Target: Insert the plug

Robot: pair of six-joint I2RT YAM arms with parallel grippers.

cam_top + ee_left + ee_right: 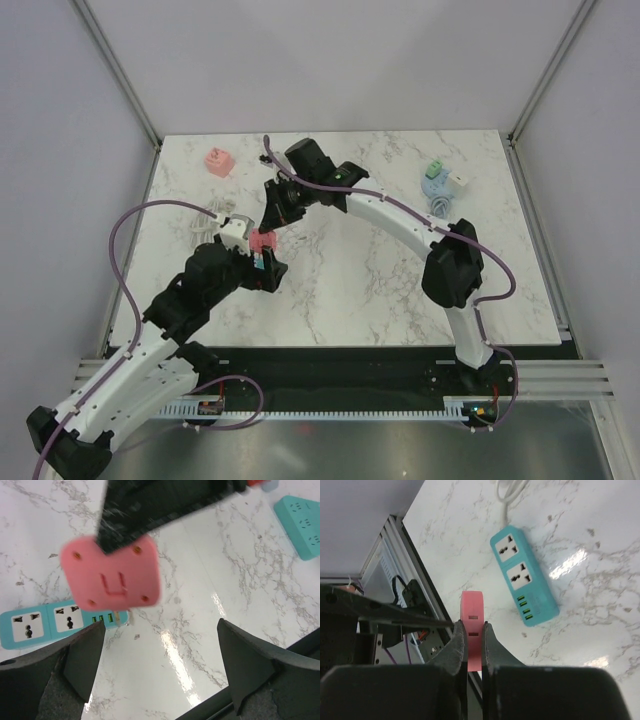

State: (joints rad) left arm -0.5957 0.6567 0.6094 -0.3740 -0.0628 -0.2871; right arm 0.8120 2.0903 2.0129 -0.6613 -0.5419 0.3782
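Next, I move my open left gripper aside first, because it is over the power strip (259, 262). Then my right gripper should bring the plug over the power strip's sockets (513, 562).
My right gripper (474, 630) is shut on the edge of a pink plug (472, 609) and holds it in the air above the marble table. In the left wrist view the plug's flat pink face (112, 572) hangs from the dark right fingers, with dark red slots in it. Below it lies a teal power strip (522, 575) with two sockets and a row of USB ports, also at the left edge (50, 622). My left gripper (160, 650) stands wide open just under the plug, with nothing between its fingers. From above, both grippers meet at the plug (262, 243).
A white cord (205, 220) coils from the strip at the left. A second pink block (218, 160) sits at the back left. At the back right lies a light blue strip (437, 186) carrying a green plug (435, 168) and a white plug (458, 182).
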